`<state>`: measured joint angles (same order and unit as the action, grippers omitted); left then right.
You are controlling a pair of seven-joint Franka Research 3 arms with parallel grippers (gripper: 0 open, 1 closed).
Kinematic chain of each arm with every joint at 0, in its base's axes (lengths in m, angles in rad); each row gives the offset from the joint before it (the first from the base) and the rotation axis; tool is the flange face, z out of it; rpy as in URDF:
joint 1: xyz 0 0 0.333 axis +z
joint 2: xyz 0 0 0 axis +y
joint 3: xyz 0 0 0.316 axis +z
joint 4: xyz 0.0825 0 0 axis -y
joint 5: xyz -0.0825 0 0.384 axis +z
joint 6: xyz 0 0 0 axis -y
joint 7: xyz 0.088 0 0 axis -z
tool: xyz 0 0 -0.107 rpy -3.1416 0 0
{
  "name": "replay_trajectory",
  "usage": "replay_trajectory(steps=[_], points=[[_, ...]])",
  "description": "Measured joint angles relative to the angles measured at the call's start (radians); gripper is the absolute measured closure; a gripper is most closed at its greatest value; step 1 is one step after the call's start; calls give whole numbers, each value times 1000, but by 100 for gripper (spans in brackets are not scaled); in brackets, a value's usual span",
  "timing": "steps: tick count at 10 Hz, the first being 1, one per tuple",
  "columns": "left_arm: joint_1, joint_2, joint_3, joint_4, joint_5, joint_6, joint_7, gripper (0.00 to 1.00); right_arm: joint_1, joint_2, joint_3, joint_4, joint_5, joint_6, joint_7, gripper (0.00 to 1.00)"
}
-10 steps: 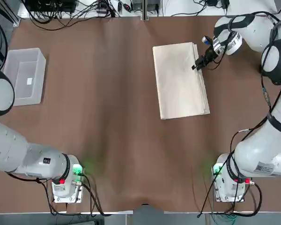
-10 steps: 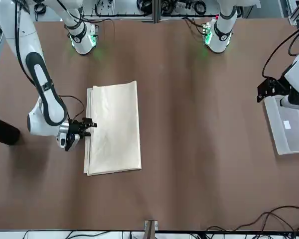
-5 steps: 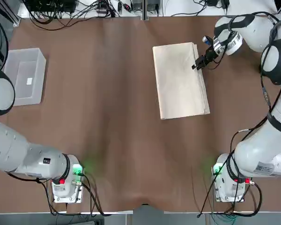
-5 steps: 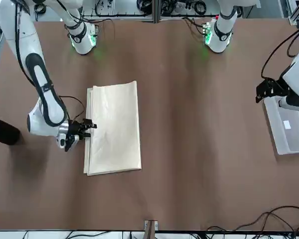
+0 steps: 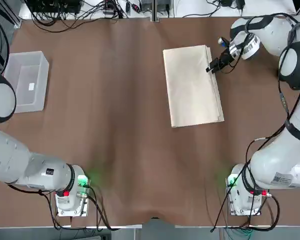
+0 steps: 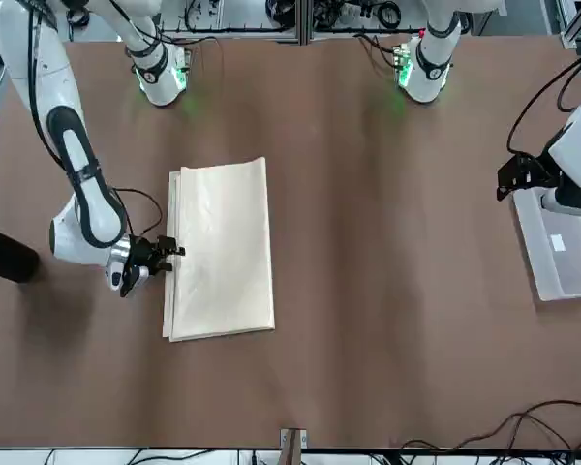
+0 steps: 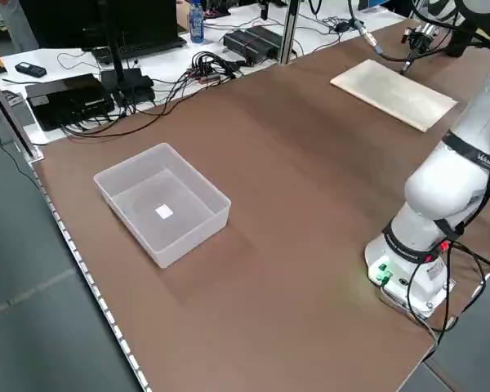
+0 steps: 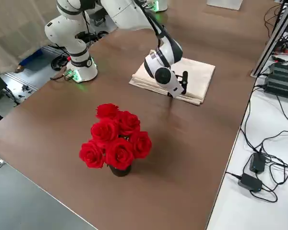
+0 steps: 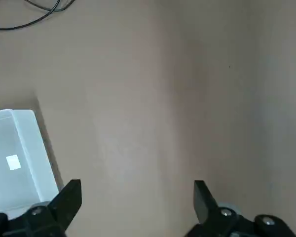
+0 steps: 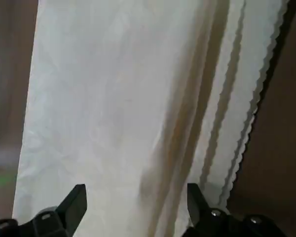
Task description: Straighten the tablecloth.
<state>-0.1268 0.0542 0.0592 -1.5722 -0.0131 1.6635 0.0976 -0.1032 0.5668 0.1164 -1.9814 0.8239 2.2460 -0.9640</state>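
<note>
The tablecloth's top layer [image 6: 225,250] will open like a page as I carry it across, since loose edges [image 6: 169,291] are lying in a stack next to my right gripper.
The tablecloth [image 5: 192,86] is a cream sheet folded in layers into a long rectangle, lying flat on the right half of the brown table. It also shows in the front view [image 6: 221,249] and the right side view [image 8: 194,74]. My right gripper [image 5: 213,66] is low at the cloth's right long edge, near the far end, with its fingers open. In the right wrist view the stacked scalloped edges of the tablecloth [image 10: 123,98] lie just beyond the open right gripper [image 10: 134,195], with nothing between the fingers. My left gripper [image 9: 136,190] hangs open over bare table beside the bin.
A clear plastic bin [image 5: 25,54] stands at the table's far left, also in the left side view [image 7: 192,237]. A pot of red roses [image 8: 116,139] stands near the right edge. Cables and electronics [image 7: 114,82] lie beyond the far edge.
The right gripper has shifted slightly outward along the cloth's right edge. The cloth has not moved and the left gripper has barely moved.
</note>
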Motion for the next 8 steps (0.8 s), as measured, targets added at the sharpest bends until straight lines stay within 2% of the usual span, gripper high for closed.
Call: replay_trajectory(steps=[6,8], points=[[-1,1,0,0,0,0,0,0,6,8,1,0,20,0,37,10],[-1,1,0,0,0,0,0,0,9,8,1,0,21,0,39,13]])
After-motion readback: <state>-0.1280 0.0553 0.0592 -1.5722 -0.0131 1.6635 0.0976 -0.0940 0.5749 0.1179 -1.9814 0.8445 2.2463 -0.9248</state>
